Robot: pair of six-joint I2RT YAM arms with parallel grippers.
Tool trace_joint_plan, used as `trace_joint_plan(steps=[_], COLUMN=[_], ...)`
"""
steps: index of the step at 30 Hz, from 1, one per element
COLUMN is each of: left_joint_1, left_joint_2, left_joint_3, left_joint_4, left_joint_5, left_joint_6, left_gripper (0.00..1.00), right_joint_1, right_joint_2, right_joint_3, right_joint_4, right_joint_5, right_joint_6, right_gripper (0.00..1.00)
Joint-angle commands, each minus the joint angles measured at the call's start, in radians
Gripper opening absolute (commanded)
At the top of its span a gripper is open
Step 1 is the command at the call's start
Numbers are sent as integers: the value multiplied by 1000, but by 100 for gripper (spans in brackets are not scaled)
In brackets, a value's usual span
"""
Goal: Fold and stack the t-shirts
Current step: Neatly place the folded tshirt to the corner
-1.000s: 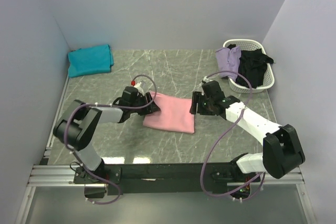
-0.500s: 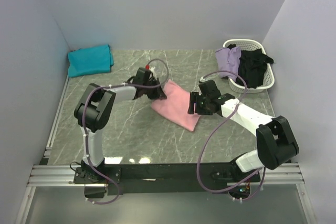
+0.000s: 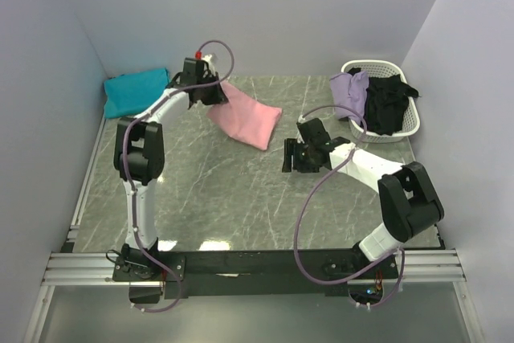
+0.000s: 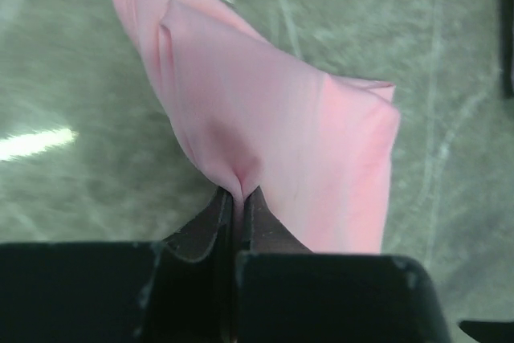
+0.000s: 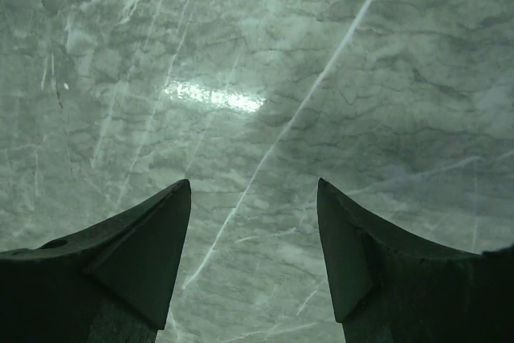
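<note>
My left gripper should go on carrying until the pink t-shirt rests over the teal one, with the pink t-shirt folded (image 3: 249,120) and the teal t-shirt's top (image 3: 134,91) clear.
A folded light pink t-shirt (image 3: 245,120) hangs tilted above the table's far middle, and my left gripper (image 3: 215,94) is shut on its left corner. In the left wrist view the pink t-shirt (image 4: 281,126) is pinched between the closed fingers of the left gripper (image 4: 238,194). A folded teal t-shirt (image 3: 137,91) lies at the far left corner, just left of that gripper. My right gripper (image 3: 287,158) stands open over bare marble to the right of the pink shirt; the right gripper (image 5: 254,186) has nothing between its fingers. A lavender t-shirt (image 3: 350,90) and a black t-shirt (image 3: 387,102) hang over the basket.
A white laundry basket (image 3: 408,122) stands at the far right corner. Walls close in the table on the left, back and right. A metal rail (image 3: 241,267) runs along the near edge by the arm bases.
My left gripper shut on the pink t-shirt, lifted it off the table's middle and carried it back and to the left. The right gripper stayed open near the middle.
</note>
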Motion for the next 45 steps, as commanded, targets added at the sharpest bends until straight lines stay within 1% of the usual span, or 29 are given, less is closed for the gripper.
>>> trace_joint_plan(steps=[1, 3, 4, 7, 9, 15, 19, 24, 27, 33, 36, 38, 39, 41, 45], left_joint_1=[49, 75, 103, 150, 172, 272, 342, 384, 408, 442, 454, 465, 468, 488, 522], left_joint_2=[73, 102, 133, 187, 195, 152, 121, 135, 164, 167, 184, 178, 159, 142, 144], left_joint_3=[207, 276, 349, 478, 506, 496, 480, 526, 589, 579, 606, 586, 544, 507, 497], left_joint_4=[-108, -151, -166, -226, -233, -196, -141, -119, -116, -29, -32, -16, 2, 45, 54], left_joint_5=[-43, -34, -29, -32, -46, -101, -127, -173, -182, -204, -240, -273, -289, -299, -300], left_joint_6=[117, 140, 157, 194, 224, 256, 281, 341, 362, 379, 391, 393, 393, 385, 378], left_gripper=[1, 1, 1, 1, 1, 1, 1, 1, 1, 1, 1, 1, 1, 1, 1], right_joint_1=[-4, -5, -4, -4, -4, -4, -4, -4, -4, -4, -2, -2, -2, -2, -1], right_joint_2=[39, 62, 75, 105, 121, 197, 239, 260, 280, 325, 343, 348, 349, 360, 375], right_joint_3=[53, 60, 65, 79, 97, 164, 201, 224, 235, 263, 286, 293, 298, 306, 315], right_joint_4=[43, 48, 52, 59, 59, 54, 49, 51, 54, 60, 49, 48, 46, 45, 43], right_joint_5=[-37, -54, -60, -75, -86, -120, -147, -163, -173, -202, -209, -207, -207, -213, -229], right_joint_6=[-5, 2, 5, 8, 10, 10, 12, 15, 18, 27, 27, 27, 27, 27, 28], right_gripper=[71, 71, 71, 71, 70, 71, 70, 70, 71, 71, 71, 71, 71, 71, 71])
